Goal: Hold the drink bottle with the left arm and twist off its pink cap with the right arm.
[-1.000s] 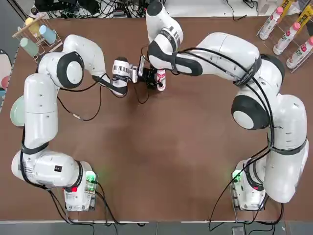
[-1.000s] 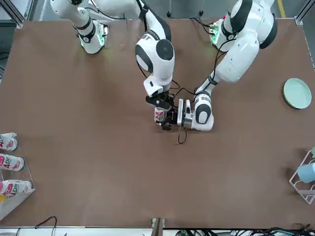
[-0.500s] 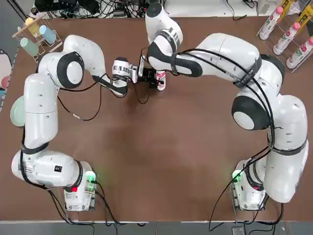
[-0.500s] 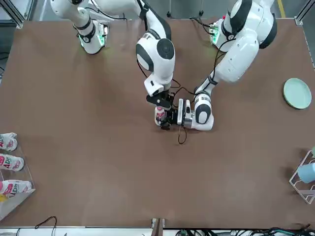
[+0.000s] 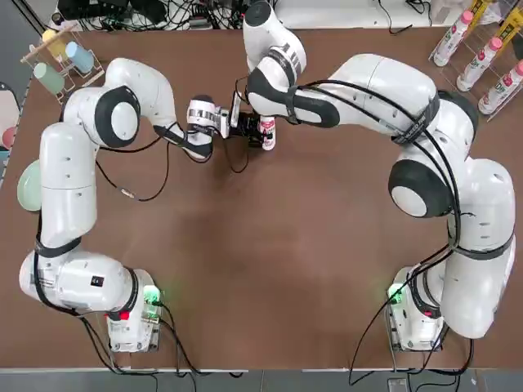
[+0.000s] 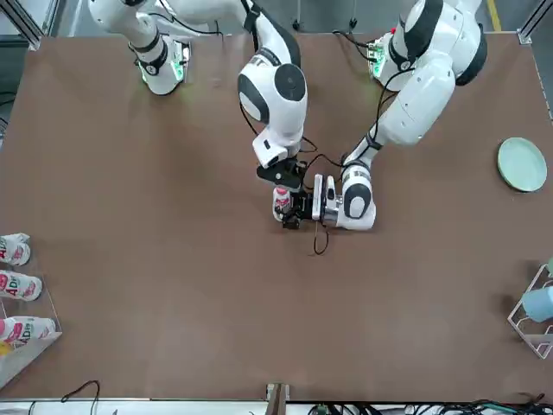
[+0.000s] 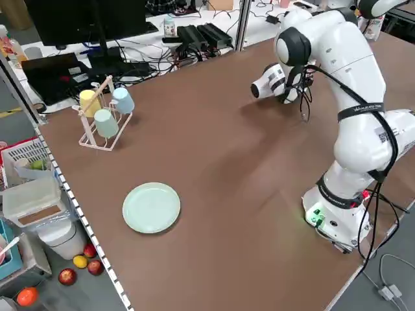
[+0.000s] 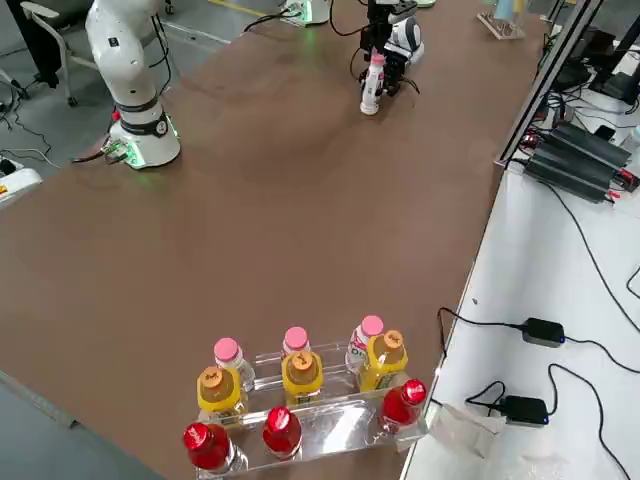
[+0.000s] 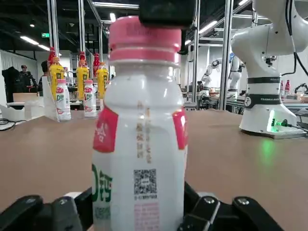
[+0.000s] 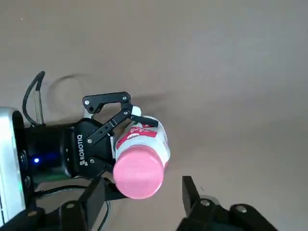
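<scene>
I expect the pink cap (image 10: 138, 173) to come off in one piece when I twist it, since it meets the drink bottle at a clean round edge (image 10: 139, 146).
The drink bottle (image 6: 281, 204) stands upright at the far middle of the table, white with red-pink lettering (image 9: 139, 144). My left gripper (image 6: 296, 208) reaches in sideways and is shut on its lower body; its black linkage fingers (image 10: 108, 127) clamp the bottle (image 10: 147, 134). The pink cap (image 10: 138, 173) sits on the neck (image 9: 144, 36). My right gripper (image 10: 143, 197) hangs just above the cap, open; its fingers (image 10: 192, 195) stand wide apart and do not touch the cap. From overhead the right wrist (image 5: 265, 82) reaches over the bottle (image 5: 267, 132), and black gripper parts show beside it.
A rack of longer bottles (image 5: 482, 57) stands at the far right corner, the same rack (image 8: 300, 400) close in the right side view. A cup rack (image 5: 61, 53) and a pale green plate (image 5: 29, 184) lie along the left side. Both arms crowd the far middle.
The right gripper has risen slightly off the bottle, so the pink cap now shows below it in the front view. The left gripper and bottle hold still.
</scene>
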Controlling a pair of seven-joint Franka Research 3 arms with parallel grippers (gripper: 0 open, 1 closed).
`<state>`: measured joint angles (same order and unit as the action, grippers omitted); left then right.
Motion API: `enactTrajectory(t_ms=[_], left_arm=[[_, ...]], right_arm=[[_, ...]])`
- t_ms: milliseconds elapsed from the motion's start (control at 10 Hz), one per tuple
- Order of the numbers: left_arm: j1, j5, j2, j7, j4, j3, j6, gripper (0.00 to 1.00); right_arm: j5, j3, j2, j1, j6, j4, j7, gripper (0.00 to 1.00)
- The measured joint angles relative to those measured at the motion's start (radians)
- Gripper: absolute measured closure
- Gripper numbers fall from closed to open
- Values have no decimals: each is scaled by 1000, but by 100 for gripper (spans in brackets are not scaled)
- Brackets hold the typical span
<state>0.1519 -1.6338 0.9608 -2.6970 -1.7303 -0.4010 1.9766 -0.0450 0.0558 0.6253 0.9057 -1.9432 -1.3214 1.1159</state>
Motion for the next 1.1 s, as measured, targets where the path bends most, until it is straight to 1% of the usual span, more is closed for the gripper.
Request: enactTrajectory(t_ms=[800,1100], left_arm=[[0,-3,-2,0,0,4,0,47],[2,-16,-3,0,0,8,0,47]], right_arm=[[0,0,0,2,-3,0,-2,27],[0,0,0,6,-3,0,-2,30]])
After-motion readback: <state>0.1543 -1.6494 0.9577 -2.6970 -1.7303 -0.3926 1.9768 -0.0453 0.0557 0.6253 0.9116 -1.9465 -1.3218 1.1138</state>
